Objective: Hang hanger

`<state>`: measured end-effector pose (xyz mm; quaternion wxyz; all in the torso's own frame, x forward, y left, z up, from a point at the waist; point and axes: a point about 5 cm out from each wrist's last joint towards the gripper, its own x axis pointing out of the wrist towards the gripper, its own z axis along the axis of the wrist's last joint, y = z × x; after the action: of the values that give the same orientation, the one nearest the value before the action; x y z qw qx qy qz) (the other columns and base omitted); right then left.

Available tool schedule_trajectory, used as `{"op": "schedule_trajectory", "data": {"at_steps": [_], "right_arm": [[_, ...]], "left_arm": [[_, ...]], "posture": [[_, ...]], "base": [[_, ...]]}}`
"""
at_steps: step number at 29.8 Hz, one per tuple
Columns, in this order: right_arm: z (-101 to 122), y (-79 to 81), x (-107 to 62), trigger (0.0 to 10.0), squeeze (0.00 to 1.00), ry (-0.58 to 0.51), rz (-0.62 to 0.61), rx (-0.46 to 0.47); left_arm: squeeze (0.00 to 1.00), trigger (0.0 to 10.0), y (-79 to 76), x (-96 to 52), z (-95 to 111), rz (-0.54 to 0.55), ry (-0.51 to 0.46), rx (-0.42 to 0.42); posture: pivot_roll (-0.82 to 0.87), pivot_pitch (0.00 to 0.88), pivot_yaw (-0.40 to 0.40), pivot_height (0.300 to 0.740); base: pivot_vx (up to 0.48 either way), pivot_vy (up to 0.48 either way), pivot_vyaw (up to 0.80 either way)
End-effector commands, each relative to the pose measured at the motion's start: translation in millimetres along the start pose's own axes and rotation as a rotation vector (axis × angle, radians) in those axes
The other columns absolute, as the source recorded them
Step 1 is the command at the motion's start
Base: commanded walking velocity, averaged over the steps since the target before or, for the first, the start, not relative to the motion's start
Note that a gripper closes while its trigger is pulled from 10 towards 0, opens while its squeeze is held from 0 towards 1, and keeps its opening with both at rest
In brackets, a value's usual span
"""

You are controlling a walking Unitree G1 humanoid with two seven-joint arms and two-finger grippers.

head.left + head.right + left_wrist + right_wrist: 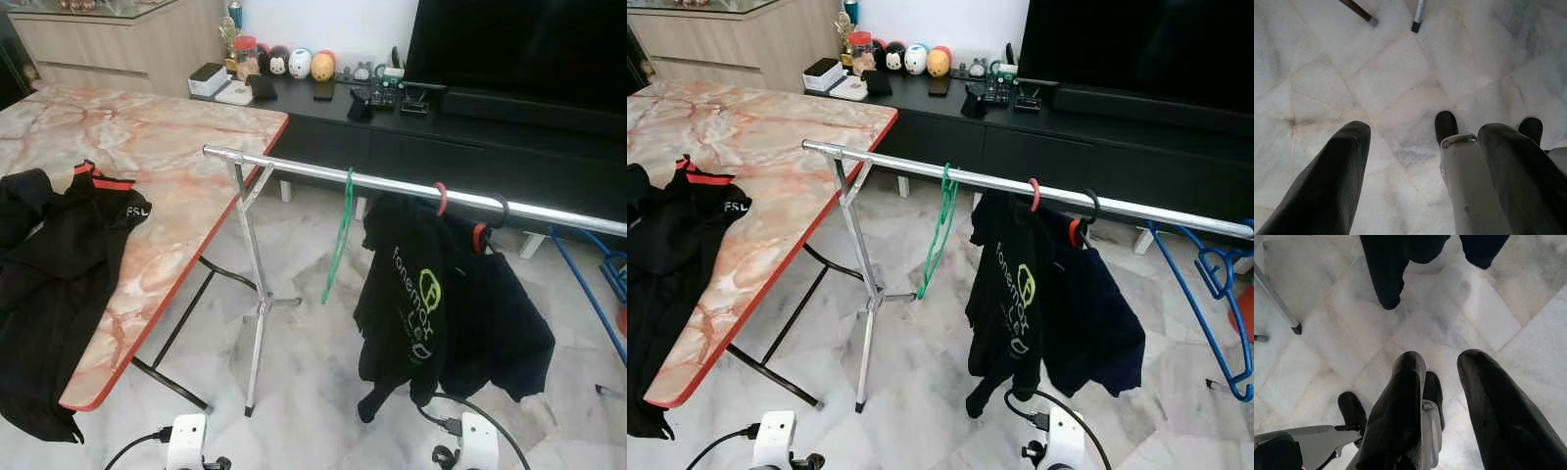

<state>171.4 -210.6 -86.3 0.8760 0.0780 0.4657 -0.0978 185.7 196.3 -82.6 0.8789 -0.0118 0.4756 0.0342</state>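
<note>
The red hook (441,199) just curves over the silver clothes rail, so the black shirt (404,299) will take its hanger off along with it when I lift.
A silver clothes rail (392,184) runs across in front of me. An empty green hanger (340,235) hangs on it near the middle. To its right, a black shirt with a green logo (407,284) hangs from a red hook (441,199), and a dark garment (500,323) hangs beside it. Further right, a blue hanger (1215,284) dangles at the rail's end. Both arms hang low at my sides. My left gripper (1425,132) and right gripper (1442,357) point at the marble floor, each open with nothing between the fingers.
A marble-topped folding table (176,166) stands on the left with black clothing (59,264) draped over its near edge. The rail's stand (257,294) rises between table and hangers. A black TV console (441,127) with small ornaments lines the back wall.
</note>
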Motion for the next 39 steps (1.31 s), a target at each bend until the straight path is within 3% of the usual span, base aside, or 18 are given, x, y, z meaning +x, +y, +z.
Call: {"op": "schedule_trajectory", "data": {"at_steps": [1,15,17,18,21,23,27,39], "right_arm": [[5.9,2.8,1.0,10.0,0.0,-0.023,0.004,0.022],[49.1,18.5,3.6,10.0,0.0,-0.203,0.059,-0.001],[62.4,22.3,2.8,10.0,0.0,-0.27,0.084,0.023],[79.7,27.2,1.0,10.0,0.0,-0.353,0.114,0.036],[96.1,31.0,-1.6,10.0,0.0,-0.431,0.135,0.045],[123.5,36.7,-7.2,10.0,0.0,-0.549,0.16,0.055],[146.0,47.0,-13.1,10.0,0.0,-0.634,0.197,0.03],[161.3,61.3,-17.3,10.0,0.0,-0.681,0.243,0.035]], "left_arm": [[0.0,10.0,5.1,-0.9,-3.1,0.009,0.006,-0.005],[0.0,10.0,3.1,0.1,3.7,0.011,-0.016,-0.014],[0.0,10.0,3.4,0.1,4.2,0.013,-0.018,-0.016],[0.0,10.0,3.7,0.1,4.8,0.014,-0.02,-0.016],[0.0,10.0,4.0,0.1,5.2,0.015,-0.022,-0.014],[0.0,10.0,4.3,0.1,6.2,0.014,-0.026,-0.013],[0.0,10.0,4.4,0.3,9.0,0.014,-0.037,-0.016],[0.0,10.0,6.0,0.6,21.1,0.029,-0.101,-0.052]], "posture": [[-0.06,0.0,0.031,0.74],[-0.06,0.0,0.033,0.74],[-0.06,0.0,0.034,0.74],[-0.06,0.0,0.034,0.74],[-0.06,0.0,0.036,0.74],[-0.06,0.0,0.037,0.74],[-0.06,0.0,0.037,0.74],[-0.05,0.0,0.037,0.74]], "base": [[0.0,0.0,0.0],[0.0,0.0,0.0],[0.0,0.0,0.0],[0.0,0.0,0.0],[0.0,0.0,0.0],[0.0,0.0,0.0],[0.0,0.0,0.0],[0.04,0.0,0.0]]}}
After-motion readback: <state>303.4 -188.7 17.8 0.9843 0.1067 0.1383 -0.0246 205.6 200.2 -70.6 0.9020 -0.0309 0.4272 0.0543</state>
